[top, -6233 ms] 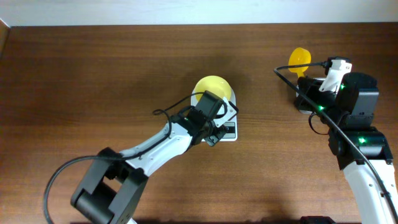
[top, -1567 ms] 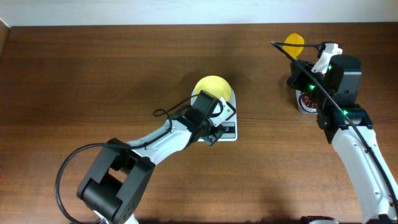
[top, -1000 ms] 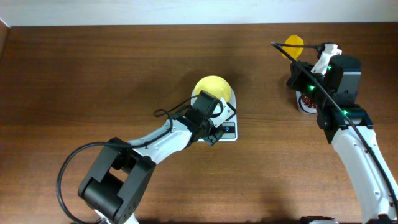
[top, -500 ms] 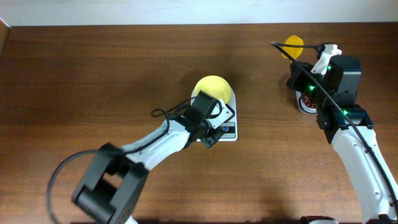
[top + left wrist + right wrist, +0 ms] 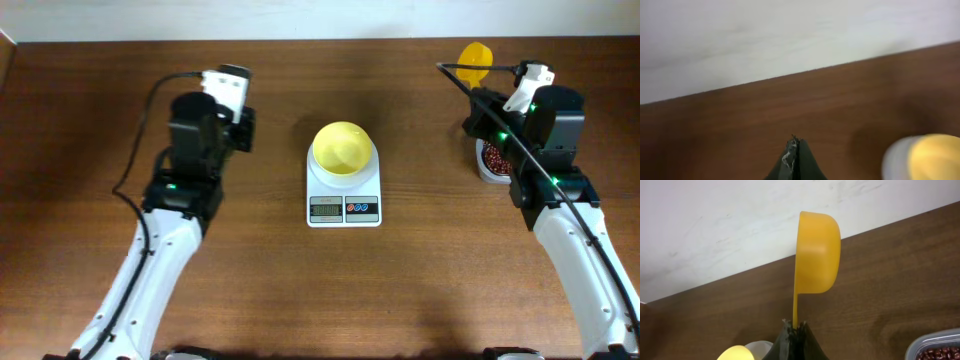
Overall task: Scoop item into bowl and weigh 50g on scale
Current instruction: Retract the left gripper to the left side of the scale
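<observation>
The scale's display (image 5: 326, 210) is away from where my left gripper points, as the gripper faces the back wall (image 5: 235, 27). Next, I back the gripper off and turn it toward the scale before I scoop.
The pale-yellow bowl (image 5: 344, 148) stands on the white scale (image 5: 344, 205) at mid-table; it looks empty from above. Both show blurred at the lower right of the left wrist view, bowl (image 5: 936, 156) on scale (image 5: 896, 162). My left gripper (image 5: 795, 142) is shut on nothing, up in the air left of the scale, facing the back wall. My right gripper (image 5: 795, 326) is shut on the thin handle of a yellow scoop (image 5: 815, 255), held on its side above the table's far right (image 5: 477, 56). The red-brown beans (image 5: 492, 157) lie in a clear tub (image 5: 935, 342) below the right arm.
A pale wall (image 5: 790, 40) runs along the table's far edge. The right arm's black cable (image 5: 470, 85) hangs in the air beside the scoop. The tub sits partly under the right wrist.
The left arm has pulled away from the scale's buttons, back and to the left, leaving the scale and bowl uncovered. The right arm and scoop have hardly moved.
</observation>
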{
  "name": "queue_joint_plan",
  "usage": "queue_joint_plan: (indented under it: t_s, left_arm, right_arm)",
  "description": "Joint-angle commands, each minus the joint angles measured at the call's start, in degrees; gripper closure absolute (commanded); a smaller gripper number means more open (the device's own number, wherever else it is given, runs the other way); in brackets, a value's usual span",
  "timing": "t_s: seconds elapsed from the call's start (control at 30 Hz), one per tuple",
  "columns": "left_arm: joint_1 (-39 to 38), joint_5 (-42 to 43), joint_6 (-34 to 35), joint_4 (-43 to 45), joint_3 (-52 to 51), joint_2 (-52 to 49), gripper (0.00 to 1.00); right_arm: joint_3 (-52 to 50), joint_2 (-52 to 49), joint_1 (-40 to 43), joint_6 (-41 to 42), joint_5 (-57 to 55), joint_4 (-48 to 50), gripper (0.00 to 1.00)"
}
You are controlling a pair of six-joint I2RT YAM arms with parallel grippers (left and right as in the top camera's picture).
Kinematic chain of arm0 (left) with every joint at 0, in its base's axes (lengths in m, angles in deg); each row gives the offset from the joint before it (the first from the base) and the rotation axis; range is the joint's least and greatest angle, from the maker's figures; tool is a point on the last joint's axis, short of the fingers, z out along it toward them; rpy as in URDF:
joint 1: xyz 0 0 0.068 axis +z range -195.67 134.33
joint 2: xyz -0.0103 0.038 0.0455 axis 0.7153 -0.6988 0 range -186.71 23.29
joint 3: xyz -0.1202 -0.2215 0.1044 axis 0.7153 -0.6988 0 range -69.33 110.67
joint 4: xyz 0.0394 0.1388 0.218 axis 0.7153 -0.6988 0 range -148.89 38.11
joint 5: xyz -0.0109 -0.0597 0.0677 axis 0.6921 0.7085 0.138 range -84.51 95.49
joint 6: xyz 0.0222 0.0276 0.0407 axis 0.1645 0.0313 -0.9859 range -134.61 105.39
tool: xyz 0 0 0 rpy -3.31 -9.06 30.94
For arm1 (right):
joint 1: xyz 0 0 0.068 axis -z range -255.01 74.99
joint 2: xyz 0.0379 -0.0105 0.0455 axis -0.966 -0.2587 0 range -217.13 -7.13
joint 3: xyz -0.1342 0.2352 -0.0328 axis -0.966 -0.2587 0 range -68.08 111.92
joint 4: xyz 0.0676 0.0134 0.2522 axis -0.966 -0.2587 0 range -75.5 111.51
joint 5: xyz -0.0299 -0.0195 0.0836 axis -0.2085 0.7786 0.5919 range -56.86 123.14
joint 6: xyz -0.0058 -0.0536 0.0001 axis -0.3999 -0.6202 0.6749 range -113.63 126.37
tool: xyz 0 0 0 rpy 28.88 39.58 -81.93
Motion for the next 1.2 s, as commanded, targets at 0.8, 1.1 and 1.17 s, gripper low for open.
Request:
queue_joint_plan:
  t_s: [0.8, 1.1, 1.17]
  left_arm:
    - [11.30, 9.75, 5.49, 3.23, 0.59, 0.37, 1.00]
    - [11.28, 9.90, 5.64, -3.89, 0.59, 4.94, 0.49]
    - [11.28, 9.88, 5.64, -4.48, 0.59, 5.86, 0.36]
  right_arm:
    - [0.72, 0.44, 0.07, 15.69, 33.66, 0.35, 0.96]
    - [0.66, 0.44, 0.11, 11.82, 35.08, -0.79, 0.96]
    - [0.66, 0.44, 0.11, 11.63, 35.08, -0.79, 0.96]
